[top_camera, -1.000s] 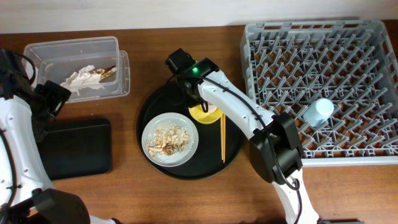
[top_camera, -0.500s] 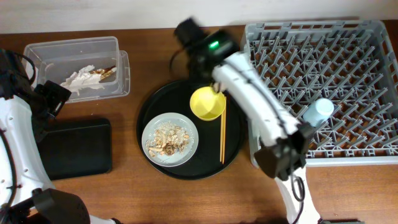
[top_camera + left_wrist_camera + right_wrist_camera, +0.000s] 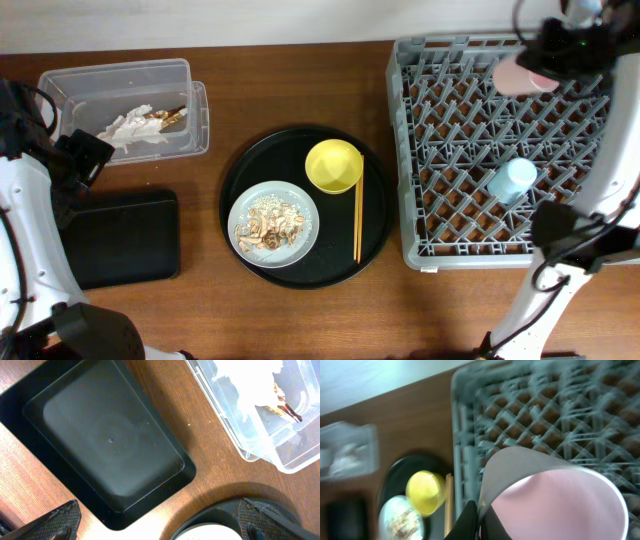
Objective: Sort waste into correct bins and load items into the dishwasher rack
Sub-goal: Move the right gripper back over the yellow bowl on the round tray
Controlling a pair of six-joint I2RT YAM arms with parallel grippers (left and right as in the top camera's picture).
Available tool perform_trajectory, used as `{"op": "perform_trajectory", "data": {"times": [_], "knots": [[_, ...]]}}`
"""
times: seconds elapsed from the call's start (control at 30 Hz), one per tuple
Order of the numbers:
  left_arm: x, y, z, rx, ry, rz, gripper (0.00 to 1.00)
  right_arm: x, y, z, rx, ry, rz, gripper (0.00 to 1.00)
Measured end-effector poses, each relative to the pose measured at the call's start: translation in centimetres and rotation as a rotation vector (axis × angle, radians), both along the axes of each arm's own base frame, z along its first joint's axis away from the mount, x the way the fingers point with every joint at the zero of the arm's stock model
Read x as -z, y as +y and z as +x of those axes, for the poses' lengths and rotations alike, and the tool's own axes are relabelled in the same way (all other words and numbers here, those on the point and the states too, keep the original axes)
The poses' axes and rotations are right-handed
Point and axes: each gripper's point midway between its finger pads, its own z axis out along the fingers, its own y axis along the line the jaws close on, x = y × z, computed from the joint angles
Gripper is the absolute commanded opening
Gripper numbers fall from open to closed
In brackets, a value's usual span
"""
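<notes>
The pink cup [image 3: 515, 78] hangs by its rim over free pegs of the rack [image 3: 482, 130] beyond the light-blue cup. My right gripper should now lower it until they support it.
My right gripper [image 3: 556, 52] is shut on the small pink cup [image 3: 522, 76] and holds it above the far part of the grey dishwasher rack [image 3: 420, 150]. In the right wrist view the pink cup [image 3: 560, 505] fills the frame over the rack [image 3: 545, 410]. A light-blue cup [image 3: 511, 180] lies in the rack. The yellow bowl [image 3: 333, 166], the grey plate [image 3: 262, 253] heaped with brown crumbs [image 3: 270, 225], and the chopsticks [image 3: 359, 218] sit on the round black tray. My left gripper [image 3: 160, 532] is open and empty, between the black rectangular tray [image 3: 110, 445] and the clear tub [image 3: 280, 445].
The clear tub [image 3: 70, 92] at the far left holds white-and-gold wrapper scraps [image 3: 138, 126]. The black rectangular tray [image 3: 120, 238] lies in front of it. The large round black tray [image 3: 240, 180] sits mid-table. My left arm [image 3: 30, 200] stands along the left edge.
My right arm has swung from over the round tray up and right to the rack's far side, carrying the pink cup. The yellow bowl is now uncovered. The left arm has not moved.
</notes>
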Motion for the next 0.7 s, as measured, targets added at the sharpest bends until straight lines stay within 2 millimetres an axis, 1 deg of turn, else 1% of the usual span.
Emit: {"op": "perform_trajectory", "data": {"times": [0.03,0.13,0.2,0.27,0.33,0.4,0.53,0.6,0.7], "knots": [[0.0,0.0,0.0,0.0,0.0,0.0,0.99,1.2,-0.7,-0.1,-0.032,0.013,0.087,0.04],[0.0,0.0,0.0,0.0,0.0,0.0,0.99,3.8,-2.5,-0.2,-0.08,-0.002,0.285,0.04],[0.0,0.0,0.0,0.0,0.0,0.0,0.99,5.3,-3.4,-0.3,-0.099,-0.046,0.436,0.04],[0.0,0.0,0.0,0.0,0.0,0.0,0.99,6.6,-3.9,0.2,-0.121,-0.124,0.55,0.04],[0.0,0.0,0.0,0.0,0.0,0.0,0.99,7.7,-3.8,0.8,-0.145,-0.195,0.621,0.04],[0.0,0.0,0.0,0.0,0.0,0.0,0.99,8.7,-3.3,1.1,-0.168,-0.248,0.69,0.04],[0.0,0.0,0.0,0.0,0.0,0.0,0.99,10.2,-2.6,2.4,-0.213,-0.337,0.735,0.04],[0.0,0.0,0.0,0.0,0.0,0.0,0.99,10.8,-2.6,2.9,-0.207,-0.335,0.754,0.04],[0.0,0.0,0.0,0.0,0.0,0.0,0.99,11.5,-2.5,3.0,-0.162,-0.273,0.792,0.04]]}}
